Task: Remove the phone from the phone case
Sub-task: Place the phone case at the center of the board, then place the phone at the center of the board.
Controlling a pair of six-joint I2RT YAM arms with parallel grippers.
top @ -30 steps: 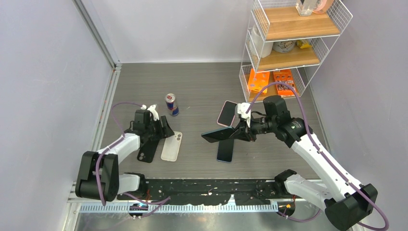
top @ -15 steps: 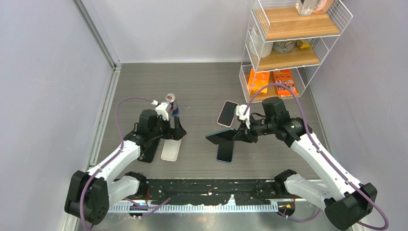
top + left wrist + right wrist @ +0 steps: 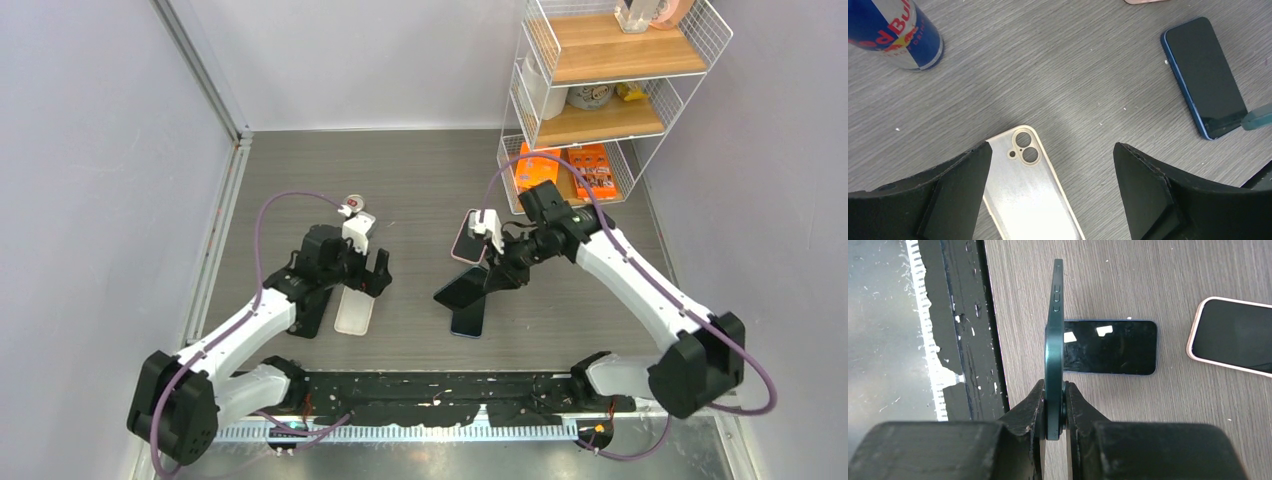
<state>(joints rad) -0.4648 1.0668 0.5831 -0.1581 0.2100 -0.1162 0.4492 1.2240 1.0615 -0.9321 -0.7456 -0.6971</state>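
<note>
My right gripper carries the dark teal phone. The space [image 3: 413, 312] between the blue phone and white case is free, so I'll keep bringing it there [image 3: 431, 314] until it's flat.
My right gripper [image 3: 497, 277] is shut on a dark teal phone [image 3: 463, 289], which it holds off the table. The right wrist view shows this phone [image 3: 1054, 340] edge-on with its side buttons, pinched between my right gripper [image 3: 1054, 407] jaws; I cannot tell whether a case is on it. My left gripper [image 3: 365, 280] stands open above an empty translucent white phone case [image 3: 353, 312]. Seen from the left wrist, that case [image 3: 1033, 200] lies between and below my left gripper [image 3: 1052, 150], untouched.
A blue phone [image 3: 467, 319] lies screen-up under the held one. A pink-cased phone [image 3: 468, 238] lies behind it. A black phone-shaped item [image 3: 309, 313] lies left of the white case. A Red Bull can [image 3: 895, 30] stands behind my left gripper. A wire shelf [image 3: 600, 90] stands back right.
My left gripper has opened wide and moved right, from the black item to over the white case. My right arm has swung in and tilted the teal phone lower.
</note>
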